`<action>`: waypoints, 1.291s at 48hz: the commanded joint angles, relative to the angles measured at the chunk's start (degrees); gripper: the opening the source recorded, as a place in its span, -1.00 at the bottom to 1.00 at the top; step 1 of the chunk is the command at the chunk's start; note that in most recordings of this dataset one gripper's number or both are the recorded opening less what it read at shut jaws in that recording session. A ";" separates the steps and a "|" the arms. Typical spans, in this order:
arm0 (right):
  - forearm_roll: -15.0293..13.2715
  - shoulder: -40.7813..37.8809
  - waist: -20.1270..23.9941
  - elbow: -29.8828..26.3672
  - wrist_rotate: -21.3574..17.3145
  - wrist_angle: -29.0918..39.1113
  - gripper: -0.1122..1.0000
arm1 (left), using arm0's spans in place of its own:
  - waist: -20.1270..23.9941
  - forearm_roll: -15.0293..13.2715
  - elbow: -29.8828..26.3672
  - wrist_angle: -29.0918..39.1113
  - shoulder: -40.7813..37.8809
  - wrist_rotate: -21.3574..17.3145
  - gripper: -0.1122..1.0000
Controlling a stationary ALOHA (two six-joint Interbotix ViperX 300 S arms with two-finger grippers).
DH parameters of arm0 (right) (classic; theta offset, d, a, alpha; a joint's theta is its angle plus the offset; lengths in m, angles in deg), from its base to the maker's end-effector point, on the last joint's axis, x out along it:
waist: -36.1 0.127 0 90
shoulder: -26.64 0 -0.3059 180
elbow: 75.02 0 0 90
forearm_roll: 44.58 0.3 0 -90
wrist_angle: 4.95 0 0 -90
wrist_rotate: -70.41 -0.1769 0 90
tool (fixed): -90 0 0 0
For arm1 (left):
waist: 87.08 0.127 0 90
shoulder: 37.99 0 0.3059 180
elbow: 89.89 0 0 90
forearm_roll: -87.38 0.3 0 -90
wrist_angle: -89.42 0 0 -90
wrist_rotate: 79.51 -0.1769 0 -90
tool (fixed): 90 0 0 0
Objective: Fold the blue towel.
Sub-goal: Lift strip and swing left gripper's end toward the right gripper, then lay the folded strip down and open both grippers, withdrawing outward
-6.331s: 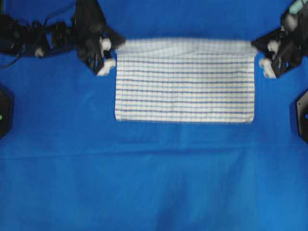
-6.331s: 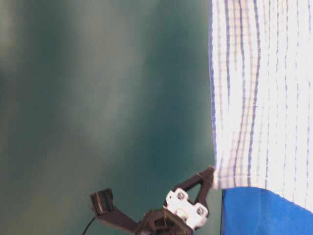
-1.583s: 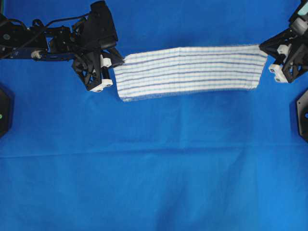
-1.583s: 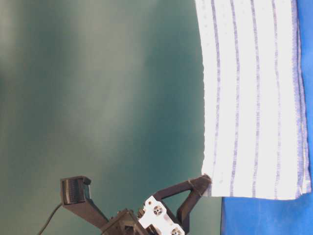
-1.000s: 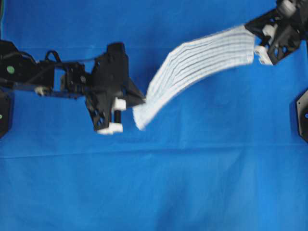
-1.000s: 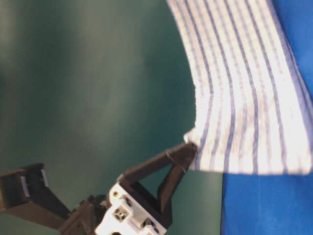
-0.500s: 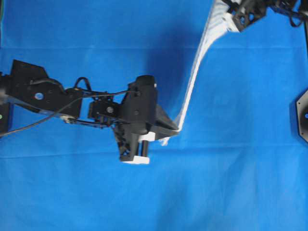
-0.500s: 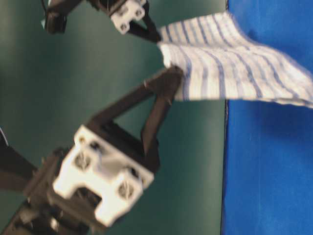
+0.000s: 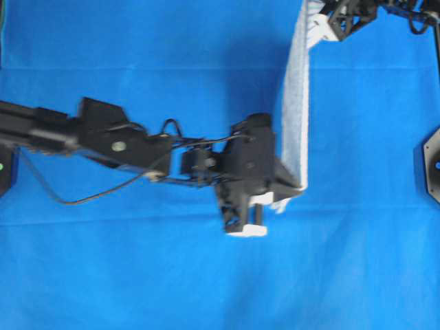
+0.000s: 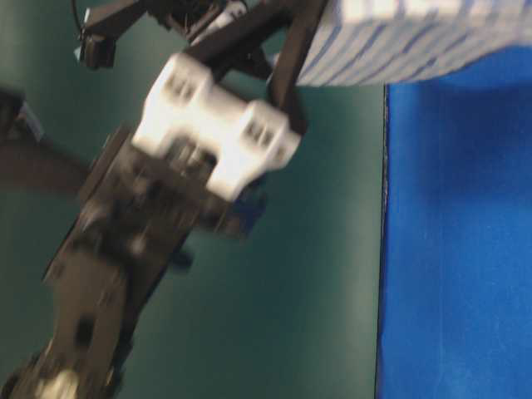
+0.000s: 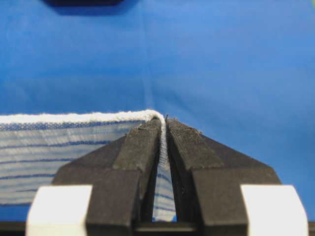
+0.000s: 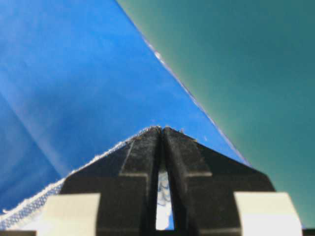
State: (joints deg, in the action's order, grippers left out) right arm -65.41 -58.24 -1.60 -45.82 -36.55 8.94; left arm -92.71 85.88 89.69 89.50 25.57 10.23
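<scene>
The blue towel hangs as a narrow strip (image 9: 297, 103) from my grippers. I should pull my left gripper back and spread the towel flat over the blue sheet (image 9: 263, 89).
The blue towel (image 9: 295, 103), white with thin blue stripes, hangs off the table as a narrow strip seen edge-on, running from the far edge toward the middle. My left gripper (image 9: 297, 191) is shut on its near end. In the left wrist view the hem (image 11: 64, 118) curls into the closed left gripper (image 11: 163, 123), and cloth shows between the fingers. My right gripper (image 9: 320, 20) holds the far end at the top of the overhead view. Striped cloth is pinched in the shut right gripper (image 12: 161, 130). The table-level view shows the left gripper (image 10: 287, 50) large and blurred under the towel (image 10: 416, 33).
A plain blue sheet (image 9: 137, 275) covers the table. Black arm bases sit at the left edge (image 9: 4, 168) and the right edge (image 9: 433, 165). The left arm (image 9: 117, 141) stretches across the middle. The table's edge (image 10: 384, 249) meets a green backdrop.
My left gripper has carried its end of the towel further right and slightly nearer, so the towel now hangs straighter and edge-on. The right gripper has stayed at the far edge.
</scene>
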 commanded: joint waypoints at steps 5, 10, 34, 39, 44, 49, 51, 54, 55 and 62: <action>-0.18 5.89 -1.67 2.81 0.09 1.58 -0.71 | 0.00 -0.09 -9.40 -0.70 -4.92 -0.53 -0.74; -0.18 7.38 -1.76 4.04 0.18 2.64 -0.71 | 0.09 0.00 -13.18 -0.79 -8.09 -0.62 -0.74; -0.18 -9.05 0.70 -4.31 0.18 -1.05 -0.71 | 0.26 -0.18 -5.54 -0.79 -5.71 3.16 -0.74; -0.18 -13.45 1.85 -8.09 0.18 -1.41 -0.71 | 0.35 -0.26 -1.14 -0.70 -2.90 5.10 -0.74; -0.18 -16.88 3.16 -11.60 0.18 -1.41 -0.71 | 0.26 -0.26 2.64 -1.05 -0.88 6.42 -0.74; -0.18 -19.51 4.39 -13.89 0.18 -1.41 -0.71 | 0.35 -0.26 5.45 -1.76 0.18 8.17 -0.74; -0.18 -20.13 4.57 -14.33 0.18 -1.32 -0.71 | 0.35 -0.26 6.33 -1.93 0.53 8.88 -0.74; -0.18 -20.65 4.83 -14.59 0.18 -1.32 -0.71 | 0.35 -0.18 7.29 -2.20 0.88 9.58 -0.74; -0.18 -20.74 4.92 -14.59 0.18 -1.41 -0.71 | 0.35 -0.26 7.56 -2.29 0.97 9.76 -0.74; -0.18 -20.83 5.54 -14.50 0.18 -1.41 -0.71 | 0.44 -0.18 8.09 -2.29 1.05 9.76 -0.74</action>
State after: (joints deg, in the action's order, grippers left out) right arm -65.41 -80.04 3.32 -59.18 -36.46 7.97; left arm -92.18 85.71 98.39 87.75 24.34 19.99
